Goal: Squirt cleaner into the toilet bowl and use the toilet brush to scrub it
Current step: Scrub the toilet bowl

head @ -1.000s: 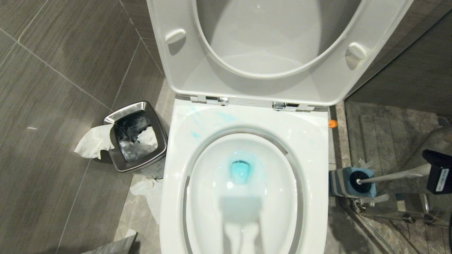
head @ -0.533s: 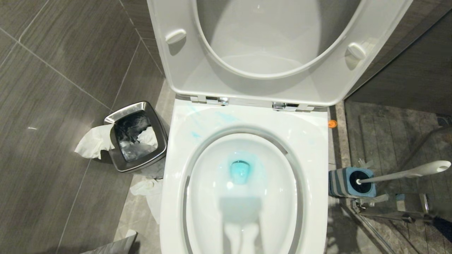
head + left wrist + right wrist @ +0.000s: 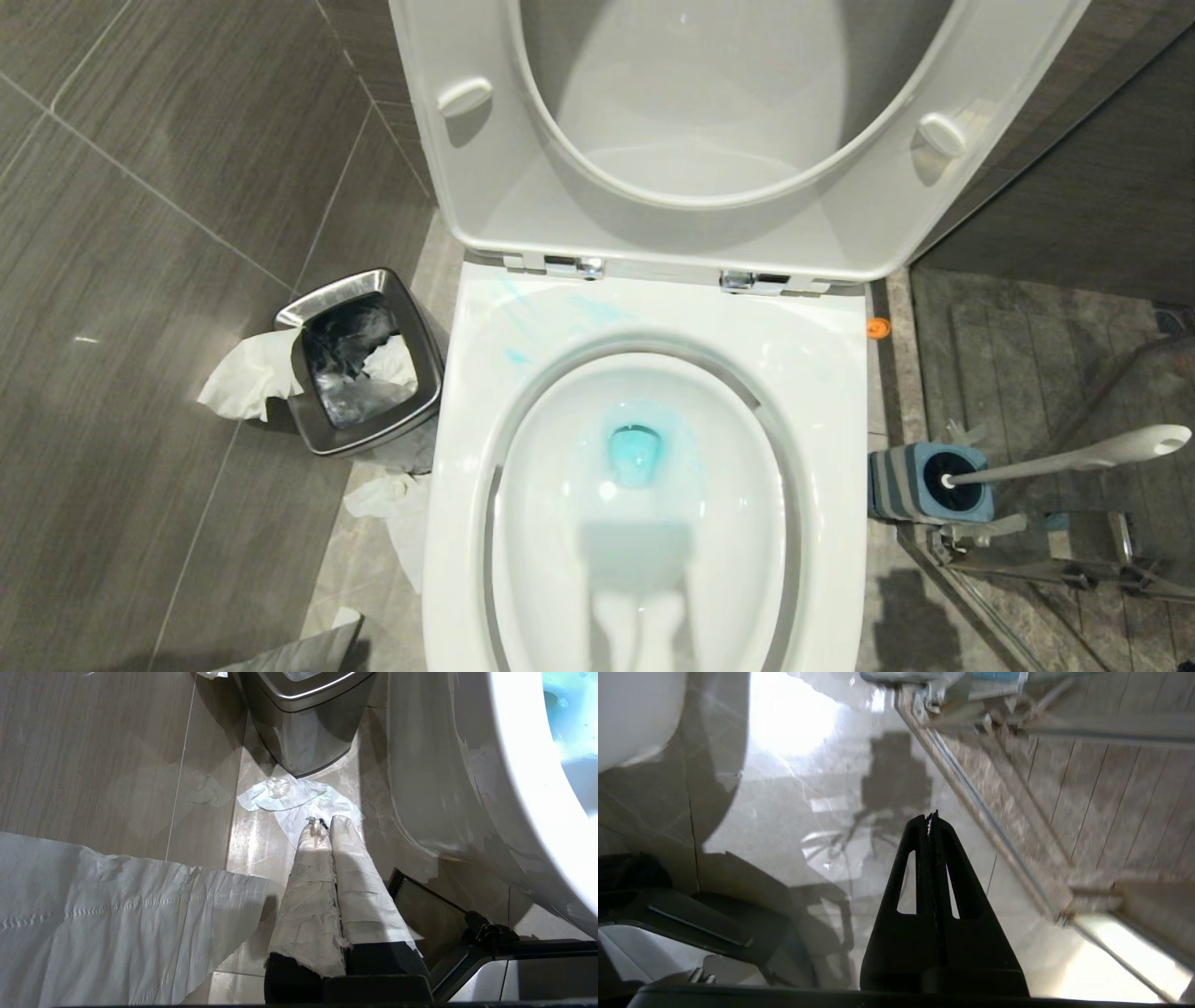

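The toilet brush is leaning free and there is blue liquid in the toilet bowl, so my right gripper, still shut, should keep going toward the white handle and open until its fingers are on both sides of it.
The white toilet bowl stands open, seat and lid raised, with blue liquid pooled in its water and blue smears on the rim. The toilet brush rests with its black head in the striped blue-grey holder, its white handle leaning out to the right and nothing touching it. The cleaner is out of view. Neither gripper shows in the head view. My right gripper is shut and empty above the floor beside the toilet. My left gripper, fingers wrapped in white tape, is shut and empty low at the toilet's other side.
A steel waste bin stuffed with paper stands left of the toilet, with crumpled tissue on the floor around it. A long paper sheet lies by my left gripper. A metal shower threshold rail runs along the right.
My right gripper was at the end of the brush handle a second ago. It has drawn back out of the head view at the lower right. The brush stays leaning in its holder.
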`<state>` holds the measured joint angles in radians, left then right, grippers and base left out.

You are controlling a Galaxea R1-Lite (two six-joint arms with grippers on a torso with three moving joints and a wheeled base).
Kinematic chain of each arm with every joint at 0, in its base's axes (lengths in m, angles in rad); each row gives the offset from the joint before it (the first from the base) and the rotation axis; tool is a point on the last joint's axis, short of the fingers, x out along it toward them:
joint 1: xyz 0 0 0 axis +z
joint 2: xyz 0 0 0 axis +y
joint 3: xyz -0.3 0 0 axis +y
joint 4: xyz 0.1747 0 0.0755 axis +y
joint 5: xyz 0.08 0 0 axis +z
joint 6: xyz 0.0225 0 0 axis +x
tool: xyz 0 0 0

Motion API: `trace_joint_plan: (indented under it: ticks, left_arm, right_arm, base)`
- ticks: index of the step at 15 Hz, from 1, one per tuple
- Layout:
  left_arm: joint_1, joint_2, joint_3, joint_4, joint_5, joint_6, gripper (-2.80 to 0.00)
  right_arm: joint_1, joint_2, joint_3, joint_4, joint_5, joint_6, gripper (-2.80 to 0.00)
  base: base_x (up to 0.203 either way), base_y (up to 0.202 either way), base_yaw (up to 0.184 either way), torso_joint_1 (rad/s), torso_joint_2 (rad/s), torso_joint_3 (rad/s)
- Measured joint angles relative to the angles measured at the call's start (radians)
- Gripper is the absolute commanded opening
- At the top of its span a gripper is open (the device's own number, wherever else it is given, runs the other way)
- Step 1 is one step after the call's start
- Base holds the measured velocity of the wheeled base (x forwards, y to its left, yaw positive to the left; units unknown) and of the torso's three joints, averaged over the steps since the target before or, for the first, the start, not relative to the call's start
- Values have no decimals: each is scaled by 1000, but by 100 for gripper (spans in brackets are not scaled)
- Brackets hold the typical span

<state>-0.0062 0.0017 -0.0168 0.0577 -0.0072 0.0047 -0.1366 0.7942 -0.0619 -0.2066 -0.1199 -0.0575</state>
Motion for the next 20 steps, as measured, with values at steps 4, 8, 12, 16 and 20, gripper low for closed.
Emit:
trace_joint_plan:
  ticks: [4, 8, 12, 16, 20]
  left_arm:
    - [0, 0, 0, 0, 0, 0, -280]
    - [0, 0, 0, 0, 0, 0, -280]
    - [0, 0, 0, 0, 0, 0, -280]
    - [0, 0, 0, 0, 0, 0, -280]
    - [0, 0, 0, 0, 1, 0, -280]
  right_arm:
    - [-5, 140, -42, -9, -67, 46, -280]
    - [-11, 332, -122, -83, -171, 114, -280]
    - [-11, 549, -68, -461, -177, 104, -280]
    - [-11, 716, -9, -804, -177, 59, 0]
    - [-11, 767, 24, -854, -149, 43, 0]
  base:
    - [0, 0, 0, 0, 0, 0]
    - [0, 0, 0, 0, 0, 0]
    - [0, 0, 0, 0, 0, 0]
    - [0, 0, 0, 0, 0, 0]
    - [0, 0, 0, 0, 0, 0]
